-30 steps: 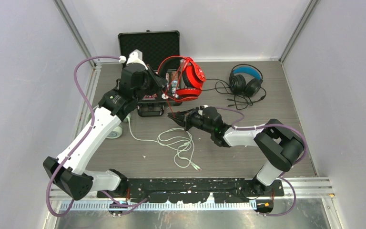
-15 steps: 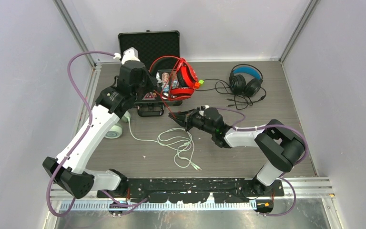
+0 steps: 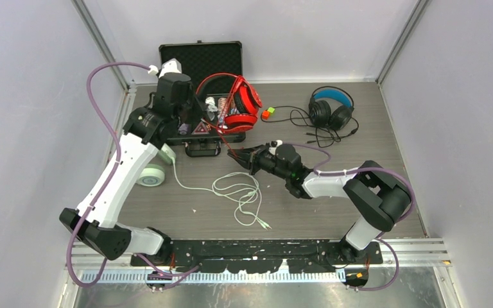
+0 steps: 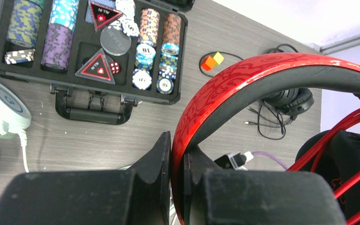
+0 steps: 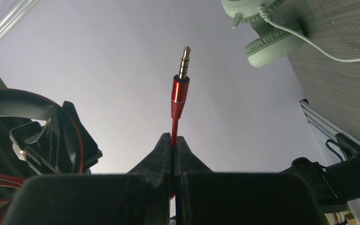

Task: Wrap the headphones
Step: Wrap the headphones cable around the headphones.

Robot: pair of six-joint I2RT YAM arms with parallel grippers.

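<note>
The red headphones are hanging by their headband (image 3: 217, 75). My left gripper goes on carrying them to the open tabletop (image 3: 281, 132) next to the white cable until they are resting there.
The red headphones (image 3: 241, 106) hang above the open case, and my left gripper (image 3: 202, 110) is shut on their headband (image 4: 262, 70), the fingertips (image 4: 166, 150) pinching the red band. Their thin red cable (image 3: 223, 136) runs down to my right gripper (image 3: 234, 156), which is shut on it just behind the plug (image 5: 180, 89). The black headphones (image 3: 330, 108) with a blue inner band lie at the back right amid their loose cable. The mint-green headphones (image 3: 154, 172) lie at the left, their white cable (image 3: 234, 191) looped over the table's middle.
An open black case of poker chips (image 4: 89, 42) stands at the back under the red headphones. Two small cubes, orange and green (image 3: 266, 114), lie right of it. Metal frame rails and grey walls bound the table on three sides.
My left arm has swung left and back with the red headphones, turning them, which uncovers the two small cubes. The right gripper has stayed almost still on the red cable.
</note>
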